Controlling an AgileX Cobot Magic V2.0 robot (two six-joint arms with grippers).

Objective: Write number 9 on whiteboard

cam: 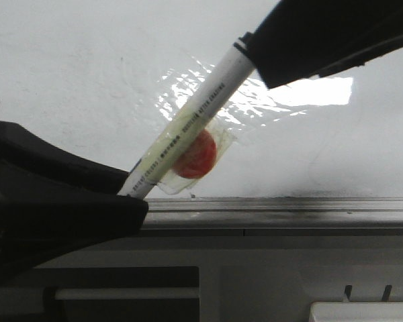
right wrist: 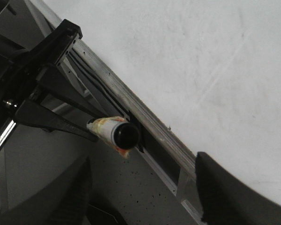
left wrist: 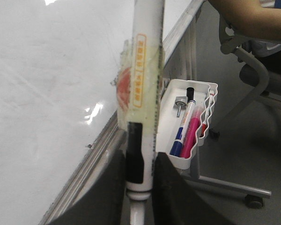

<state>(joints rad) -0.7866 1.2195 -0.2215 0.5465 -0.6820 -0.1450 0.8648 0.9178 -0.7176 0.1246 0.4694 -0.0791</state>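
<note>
The marker sits in my left gripper by its writing end point(cam: 136, 186), so my right gripper should grasp the marker's upper end point(cam: 236, 62) and move its nib to the whiteboard.
A white marker point(cam: 188, 127) with yellowed tape and a red disc point(cam: 196, 155) taped to it slants in front of the whiteboard point(cam: 67, 80). My left gripper point(cam: 131, 198) is shut on the marker's lower end, as the left wrist view point(left wrist: 140, 157) shows, with the barrel point(left wrist: 143, 93) rising between the fingers. My right gripper point(cam: 262, 54) is at the marker's upper end. In the right wrist view its fingers point(right wrist: 143, 159) stand wide apart and the marker's black end point(right wrist: 125, 135) points at the camera. No number 9 shows on the whiteboard point(left wrist: 37, 93) point(right wrist: 201, 56).
The board's grey metal lower rail point(cam: 289, 211) runs just below the marker. A white tray point(left wrist: 207, 89) holding blue and pink markers hangs beside the board. A wheeled chair point(left wrist: 253, 79) and a person's arm point(left wrist: 253, 18) are beyond it.
</note>
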